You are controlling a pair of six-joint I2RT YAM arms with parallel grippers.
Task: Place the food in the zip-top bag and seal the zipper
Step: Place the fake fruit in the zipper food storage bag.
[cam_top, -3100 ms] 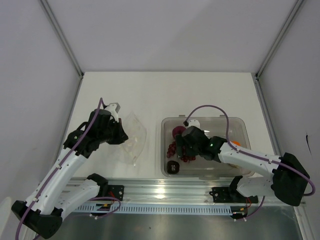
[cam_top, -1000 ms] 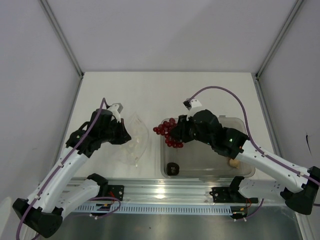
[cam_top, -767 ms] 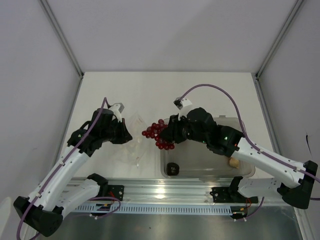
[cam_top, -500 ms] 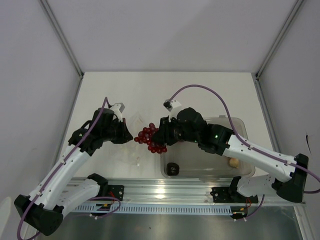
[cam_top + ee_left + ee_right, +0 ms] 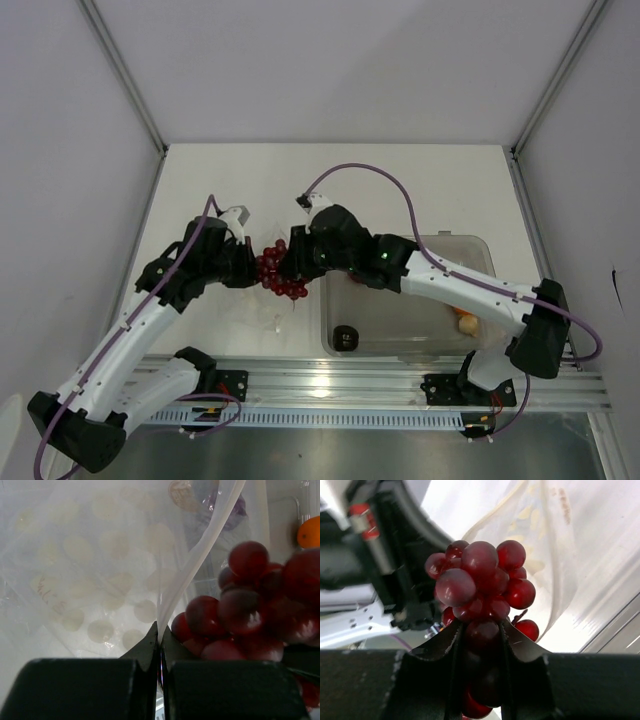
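The bag's opening (image 5: 534,550) is held open by my left gripper beside the grape bunch (image 5: 482,577), so my right gripper should keep moving the grape bunch down inside until its grapes are past the bag's zipper.
My right gripper (image 5: 291,266) (image 5: 480,628) is shut on the dark red grape bunch (image 5: 276,273) (image 5: 481,582), part of the food, and holds it left of the tub, right at the mouth of the zip-top bag (image 5: 262,312) (image 5: 95,565). My left gripper (image 5: 246,267) (image 5: 160,630) is shut on the bag's mouth edge, pinching the whitish zipper (image 5: 200,555). In the left wrist view the grape bunch (image 5: 250,612) hangs just right of that strip. The bag (image 5: 542,550) stands open behind the grapes in the right wrist view.
A rigid clear tub (image 5: 482,247) stands right of the bag. It holds a small blackish lump (image 5: 345,336) at its near left corner, and an orange ball (image 5: 461,312) and a beige lump (image 5: 467,325) at its right end. The right arm reaches across the tub.
The right arm has lifted the grape bunch out of the tub and carried it left to the bag's mouth. The left gripper has kept its hold on the bag's edge.
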